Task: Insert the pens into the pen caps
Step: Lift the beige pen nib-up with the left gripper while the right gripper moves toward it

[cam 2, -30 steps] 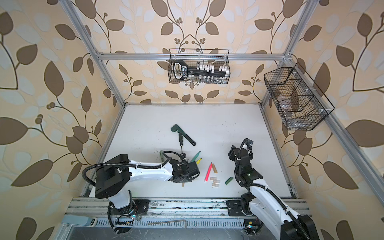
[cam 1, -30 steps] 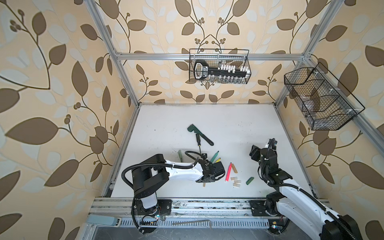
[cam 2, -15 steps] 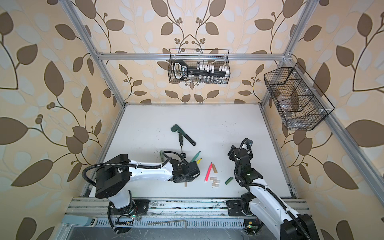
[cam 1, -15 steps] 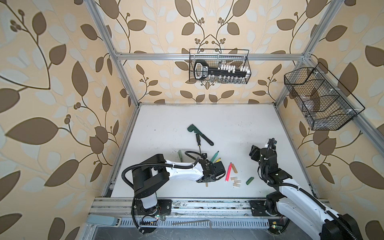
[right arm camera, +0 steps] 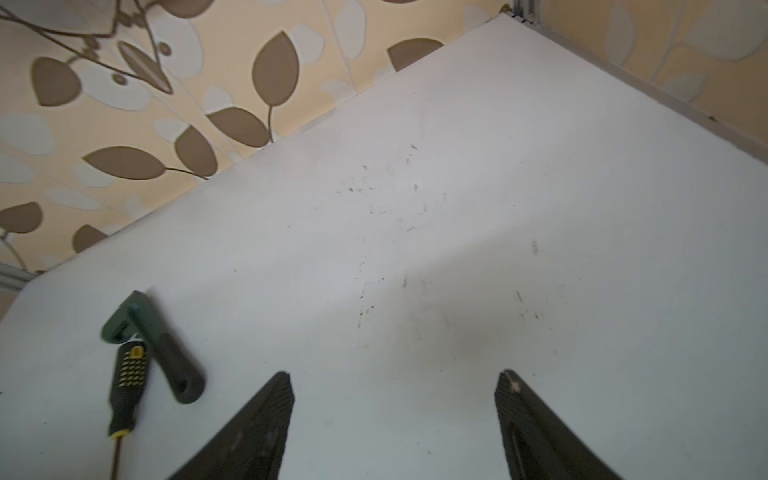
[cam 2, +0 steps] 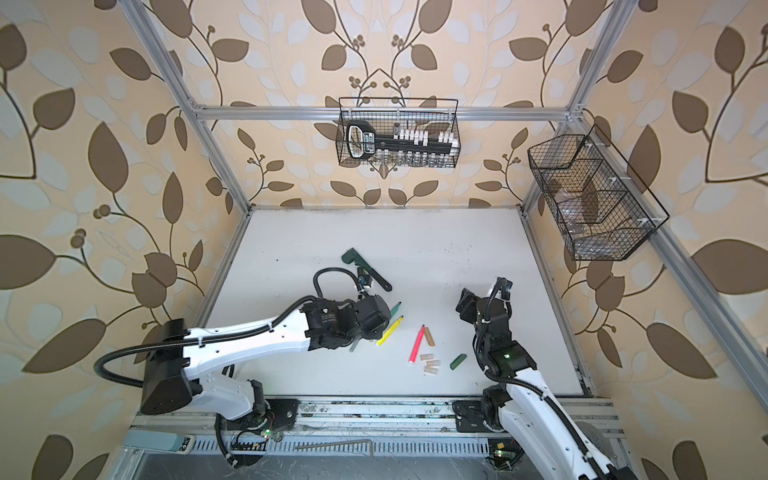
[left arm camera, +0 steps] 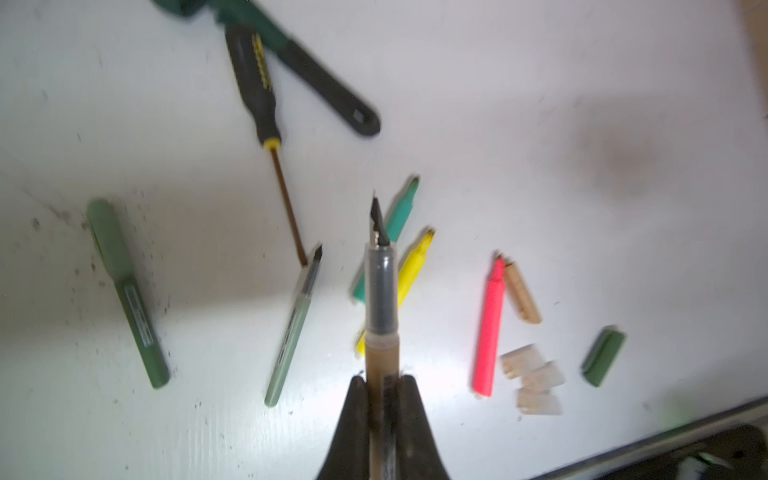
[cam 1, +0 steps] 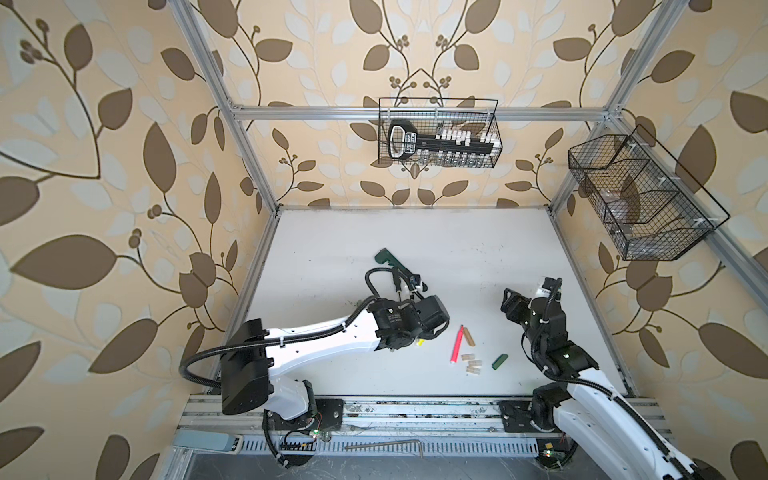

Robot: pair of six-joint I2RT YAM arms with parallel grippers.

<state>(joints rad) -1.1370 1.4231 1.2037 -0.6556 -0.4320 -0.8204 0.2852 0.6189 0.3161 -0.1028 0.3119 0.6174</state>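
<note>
I should steady the nib end [left arm camera: 380, 233] with my right gripper while my left gripper takes a new hold nearer, because my left gripper is holding the gold-brown pen far behind its clear section [left arm camera: 381, 297].
In the left wrist view my left gripper [left arm camera: 383, 380] is shut on a gold-brown pen [left arm camera: 380, 307] whose black nib points away from the jaws, above the table. Below it lie a teal pen [left arm camera: 390, 237], a yellow pen [left arm camera: 411, 274], a grey-green pen [left arm camera: 293, 328] and a dark green pen [left arm camera: 124, 291] with a lighter green cap end. A pink pen [cam 2: 417, 344] lies beside the gold-brown cap [cam 2: 429, 336]. Close by are three beige caps [cam 2: 430, 365] and a dark green cap [cam 2: 457, 361]. My right gripper [right arm camera: 395, 380] is open over bare table.
A dark green wrench [left arm camera: 316, 75] and a black-handled screwdriver [left arm camera: 257, 87] lie just behind the pens. Wire baskets hang on the back wall [cam 1: 438, 133] and the right wall [cam 1: 640, 199]. A hex key [cam 1: 386, 445] rests on the front rail.
My left jaws finished shutting on the gold-brown pen, and the wrist rose and drew back slightly with it. The right jaws spread a little wider.
</note>
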